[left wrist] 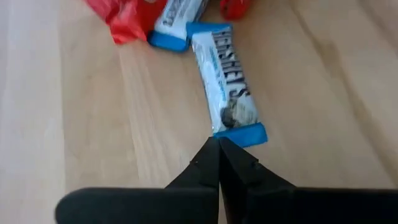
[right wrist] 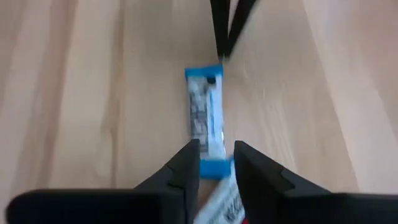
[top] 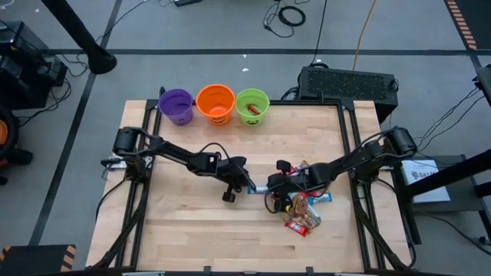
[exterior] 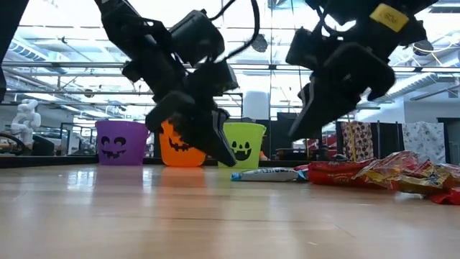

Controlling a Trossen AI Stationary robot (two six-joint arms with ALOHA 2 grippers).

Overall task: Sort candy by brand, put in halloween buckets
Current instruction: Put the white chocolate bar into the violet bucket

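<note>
My left gripper's closed fingers reach only a corner of the candy bar (exterior: 236,176). Next, my right gripper grabs its other end (exterior: 297,175) and lifts the candy bar for a handover.
A blue-and-white candy bar (left wrist: 225,81) lies flat on the wooden table (top: 184,222), its right end touching the candy pile (top: 303,213) of red and gold wrappers at the near right. My left gripper (left wrist: 219,142) is shut, its tips at a corner of the bar's near blue end. My right gripper (right wrist: 216,152) hangs open above the bar's other end (right wrist: 214,167), raised clear of the table (exterior: 305,126). The purple (top: 176,106), orange (top: 215,103) and green (top: 252,106) halloween buckets stand in a row at the far edge. My left gripper comes slanting down from the table's left, its shut fingertips (left wrist: 211,152) at the corner of the bar's blue end (left wrist: 244,134). I cannot tell whether they hold the wrapper's edge or only stand beside it. The bar lies flat on the table.
The green bucket holds a red candy (top: 252,108). A second blue-and-white bar (left wrist: 180,18) and red wrappers (left wrist: 124,18) lie just beyond the first bar. A black box (top: 349,80) sits behind the table's far right corner. Bare wood spreads over the table's left and near parts.
</note>
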